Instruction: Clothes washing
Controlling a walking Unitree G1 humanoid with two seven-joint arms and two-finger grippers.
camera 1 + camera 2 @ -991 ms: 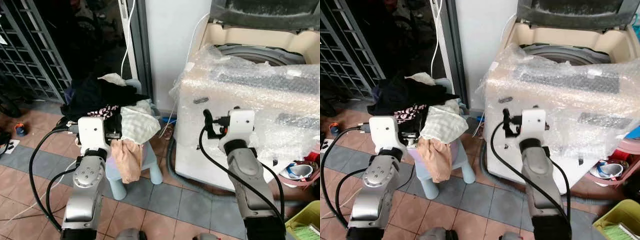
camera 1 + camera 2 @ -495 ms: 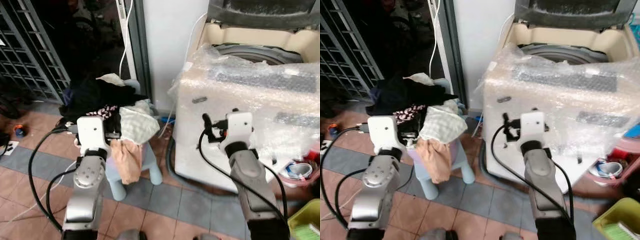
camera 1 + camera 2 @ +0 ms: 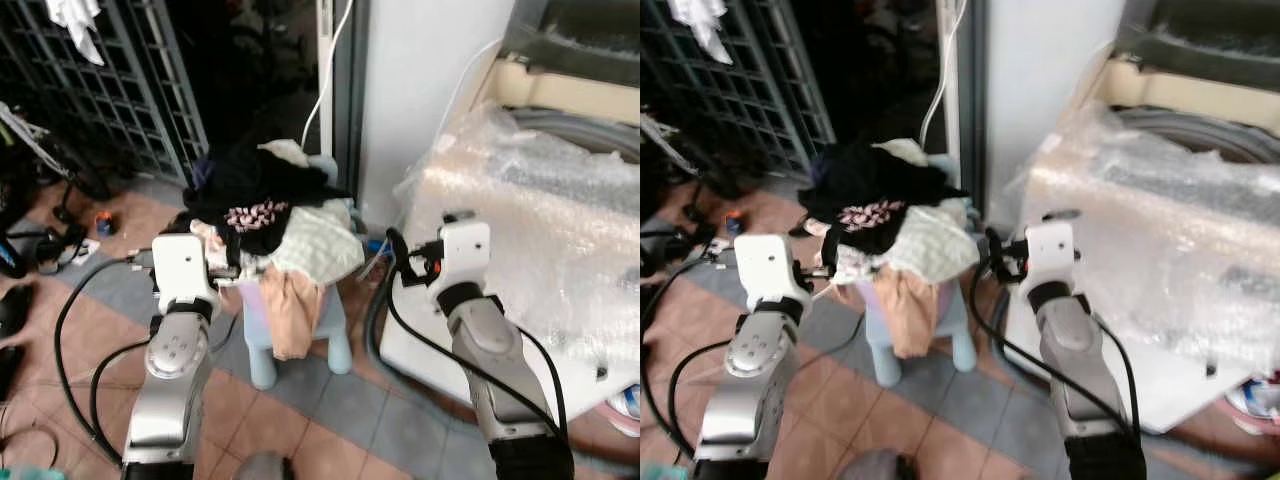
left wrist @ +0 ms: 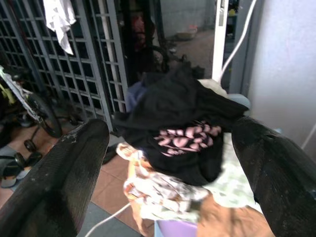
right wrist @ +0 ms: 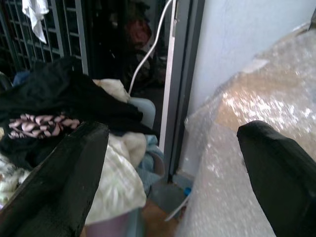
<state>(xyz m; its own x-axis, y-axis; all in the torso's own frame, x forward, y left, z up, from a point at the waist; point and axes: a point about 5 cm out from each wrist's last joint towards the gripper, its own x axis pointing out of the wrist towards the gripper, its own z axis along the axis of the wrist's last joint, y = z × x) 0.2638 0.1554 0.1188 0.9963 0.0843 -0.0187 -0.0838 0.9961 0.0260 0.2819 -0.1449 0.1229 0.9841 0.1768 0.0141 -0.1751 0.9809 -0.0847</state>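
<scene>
I expect a hidden dark blue cloth to stay behind on the heap when I lift the black garment (image 3: pixel 255 185), because the cloth's edge (image 3: pixel 203 172) shows at the black garment's far side.
A heap of clothes (image 3: pixel 275 215) lies on a pale blue plastic stool (image 3: pixel 338 345). A black garment with a pink print (image 4: pixel 182 108) is on top, a light checked cloth (image 3: pixel 320 250) lies beside it and a peach cloth (image 3: pixel 290 310) hangs down the front. My left gripper (image 4: pixel 169 129) is open, just short of the heap and level with it. My right gripper (image 5: pixel 173 131) is open too, between the stool and the washing machine (image 3: pixel 540 230). The machine stands at the right, wrapped in bubble film, with its lid up.
A metal grille gate (image 3: pixel 110 90) closes off the dark space at the back left, with a bicycle wheel (image 4: pixel 42 113) and shoes (image 3: pixel 10 310) on the tiles near it. A white cable (image 3: pixel 335 50) hangs by the grey door frame. My own black cables loop beside both arms.
The whole picture has shifted: the camera has turned left, so the stool now sits near the middle and the washer at the right edge. Both arms keep their raised pose.
</scene>
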